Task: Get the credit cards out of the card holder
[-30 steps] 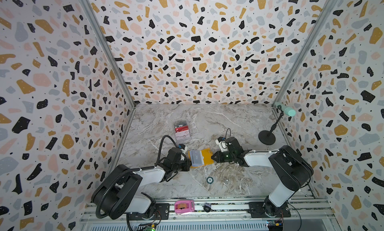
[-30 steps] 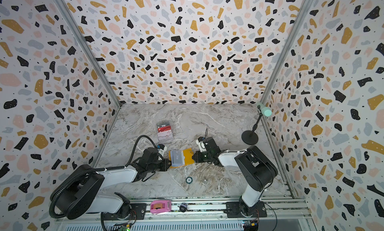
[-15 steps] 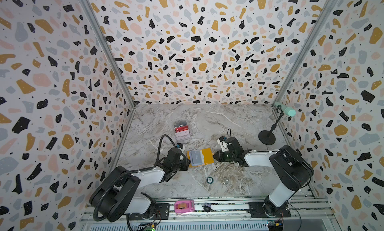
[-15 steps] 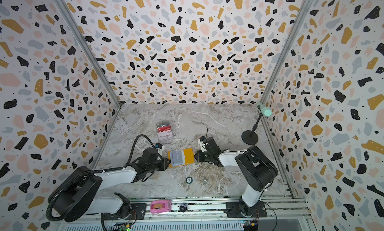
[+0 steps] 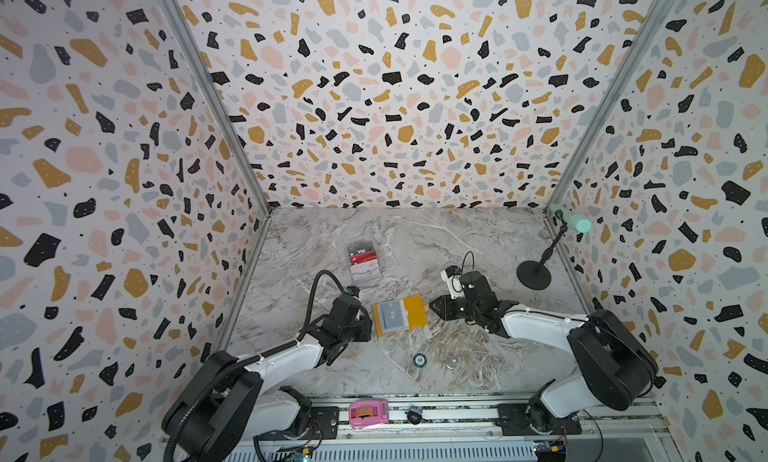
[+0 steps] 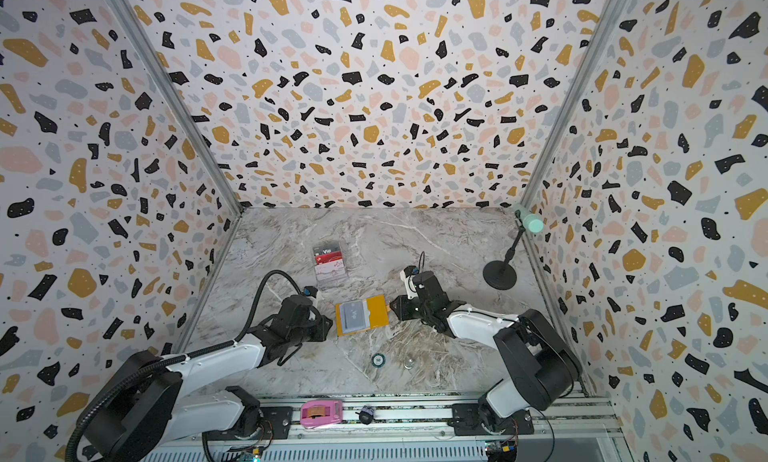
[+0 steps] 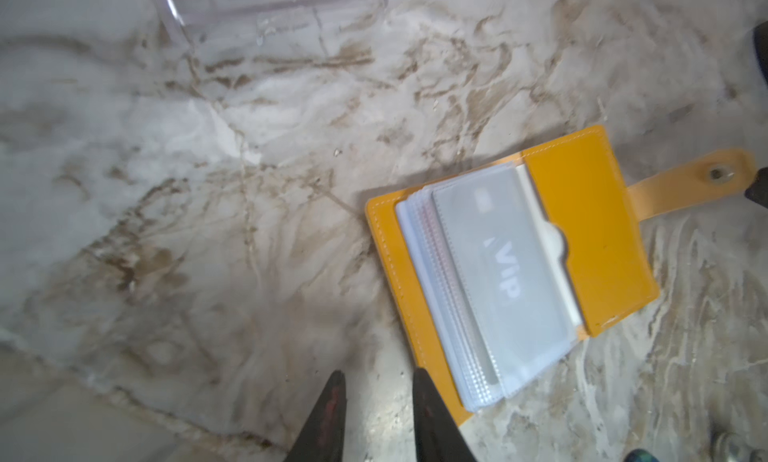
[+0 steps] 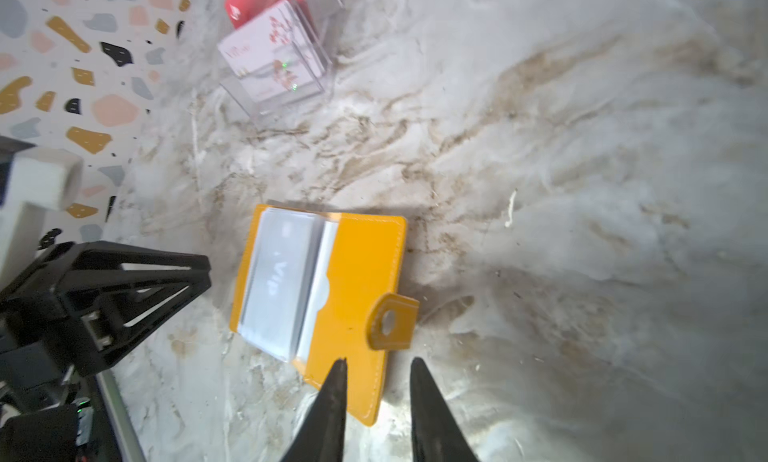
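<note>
The Vip card [image 7: 505, 274] is covered by a clear sleeve, so my left gripper should hold the card holder's edge [image 7: 420, 326] while my right gripper flips that sleeve over.
The mustard-yellow card holder [image 5: 413, 312] [image 6: 376, 310] lies open and flat on the marble table. Its clear sleeves are fanned out, and the top sleeve shows a card with "Vip" lettering [image 7: 505, 268] [image 8: 274, 281]. My left gripper [image 5: 369, 327] [image 7: 376, 377] is open just off the holder's left edge, touching nothing. Open too, my right gripper [image 5: 432, 306] [image 8: 376, 362] hovers at the cover's edge [image 8: 357, 281] beside the snap tab [image 8: 390, 322], and nothing is gripped. Black, red and white credit cards stand in a clear acrylic stand [image 5: 365, 262] [image 8: 274, 61] behind the holder.
A black stand with a mint-green top [image 5: 534, 273] is by the right wall. A small round chip [image 5: 420, 359] and a clear round piece [image 5: 451, 362] lie in front of the holder. A pink object [image 5: 368, 414] rests on the front rail.
Both grippers were closed at the holder's two sides. They have opened and drawn back a little, left one leftward, right one rightward. The holder stays open on the table.
</note>
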`<state>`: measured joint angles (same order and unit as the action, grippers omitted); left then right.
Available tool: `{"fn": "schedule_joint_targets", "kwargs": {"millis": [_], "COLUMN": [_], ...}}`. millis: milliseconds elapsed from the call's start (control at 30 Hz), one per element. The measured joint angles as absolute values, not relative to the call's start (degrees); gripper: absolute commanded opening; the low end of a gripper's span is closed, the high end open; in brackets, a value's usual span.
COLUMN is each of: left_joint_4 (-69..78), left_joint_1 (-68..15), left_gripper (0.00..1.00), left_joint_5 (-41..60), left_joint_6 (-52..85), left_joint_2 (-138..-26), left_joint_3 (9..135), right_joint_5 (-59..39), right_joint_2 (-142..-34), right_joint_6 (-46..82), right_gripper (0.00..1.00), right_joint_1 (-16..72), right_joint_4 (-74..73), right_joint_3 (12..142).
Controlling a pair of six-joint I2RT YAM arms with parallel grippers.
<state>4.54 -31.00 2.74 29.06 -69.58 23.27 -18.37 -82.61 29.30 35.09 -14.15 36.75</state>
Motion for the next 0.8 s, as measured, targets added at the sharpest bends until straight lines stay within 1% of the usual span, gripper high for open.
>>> {"fn": "schedule_joint_targets", "kwargs": {"millis": [133, 233, 333, 433, 633, 800], "left_joint_4": [5.0, 5.6, 6.1, 6.9, 9.8, 12.7], "left_joint_1": [-31.0, -31.0, -31.0, -31.0, -31.0, -31.0], "left_gripper": [0.25, 0.22, 0.22, 0.22, 0.17, 0.15], "left_joint_5": [3.6, 4.2, 4.9, 5.2, 5.8, 6.7], "left_joint_6": [29.1, 29.1, 29.1, 29.1, 29.3, 29.6], "left_joint_2": [-68.8, -69.4, -70.9, -71.8, -74.2, -77.6], "left_joint_3": [24.3, 24.3, 24.4, 24.4, 24.4, 24.4], "right_joint_5": [-21.7, -23.0, -23.4, -23.1, -20.7, -17.2], "right_joint_2": [-81.1, -82.7, -85.8, -89.2, -93.7, -95.9], "right_joint_6": [27.3, 26.2, 25.5, 25.4, 25.4, 25.1], "right_gripper": [0.31, 0.31, 0.31, 0.37, 0.43, 0.48], "right_joint_1": [35.3, 36.0, 37.1, 38.2, 41.5, 44.6], "right_joint_4": [-14.5, -14.2, -13.9, -13.6, -13.0, -13.0], "right_joint_3": [37.7, 40.1, 43.1, 45.6, 48.2, 50.2]}}
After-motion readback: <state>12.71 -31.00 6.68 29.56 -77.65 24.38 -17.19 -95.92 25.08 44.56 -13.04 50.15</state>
